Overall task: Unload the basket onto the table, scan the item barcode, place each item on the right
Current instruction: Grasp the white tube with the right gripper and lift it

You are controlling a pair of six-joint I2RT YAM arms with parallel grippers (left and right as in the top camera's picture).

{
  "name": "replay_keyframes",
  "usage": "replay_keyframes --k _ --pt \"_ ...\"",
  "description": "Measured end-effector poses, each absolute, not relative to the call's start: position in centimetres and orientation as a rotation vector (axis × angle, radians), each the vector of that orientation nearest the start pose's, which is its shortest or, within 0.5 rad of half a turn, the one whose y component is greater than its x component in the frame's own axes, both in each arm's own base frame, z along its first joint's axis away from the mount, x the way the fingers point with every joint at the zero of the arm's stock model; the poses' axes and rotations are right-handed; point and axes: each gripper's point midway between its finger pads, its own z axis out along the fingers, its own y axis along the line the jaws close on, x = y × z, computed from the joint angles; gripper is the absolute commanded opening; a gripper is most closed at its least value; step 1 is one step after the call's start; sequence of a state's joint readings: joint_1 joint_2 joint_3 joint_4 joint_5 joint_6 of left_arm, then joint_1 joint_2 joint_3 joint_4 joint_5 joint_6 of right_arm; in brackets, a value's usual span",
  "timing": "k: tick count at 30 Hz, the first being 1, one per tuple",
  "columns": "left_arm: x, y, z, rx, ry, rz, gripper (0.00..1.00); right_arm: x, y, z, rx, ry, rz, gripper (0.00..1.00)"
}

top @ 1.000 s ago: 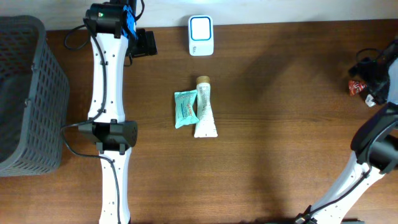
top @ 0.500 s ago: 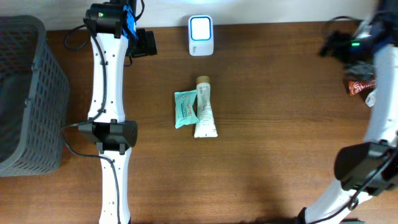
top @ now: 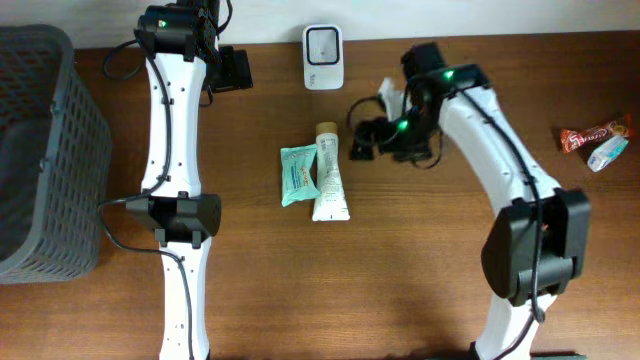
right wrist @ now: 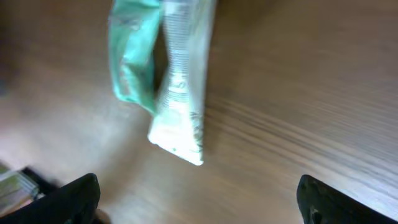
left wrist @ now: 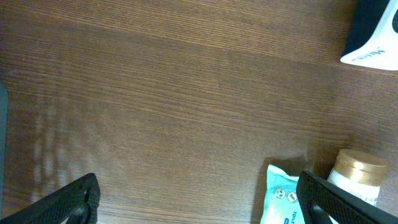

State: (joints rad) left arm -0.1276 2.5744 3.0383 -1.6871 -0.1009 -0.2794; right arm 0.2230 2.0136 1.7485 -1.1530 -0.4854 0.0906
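Observation:
I should keep going toward the tube's middle until my right gripper's fingers close around it, because they are open and lined up across the white tube's narrow width.
A white tube with a gold cap lies mid-table, and a teal packet lies against its left side. The white scanner stands at the table's back edge. My left gripper hovers open at the back left, away from both items. In the left wrist view its gripper holds nothing, with the packet and tube cap at lower right. My right gripper hangs open just right of the tube. The blurred right wrist view shows that gripper empty, the tube and packet ahead.
A grey basket stands at the left edge. A red snack wrapper and a small pale tube lie at the far right. The scanner shows at the top right of the left wrist view.
My right arm has swung from the far right edge to the middle, ending beside the tube. The scanner's face has gone from lit to dark. The left arm has not moved.

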Motion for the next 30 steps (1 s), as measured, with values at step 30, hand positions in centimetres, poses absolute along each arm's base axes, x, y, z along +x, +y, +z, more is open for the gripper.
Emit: replay_keyframes --k 30 --pt "51.6 -4.9 18.8 -0.235 2.771 0.038 0.99 39.3 22.9 4.0 -0.12 2.727 1.149 0.88"
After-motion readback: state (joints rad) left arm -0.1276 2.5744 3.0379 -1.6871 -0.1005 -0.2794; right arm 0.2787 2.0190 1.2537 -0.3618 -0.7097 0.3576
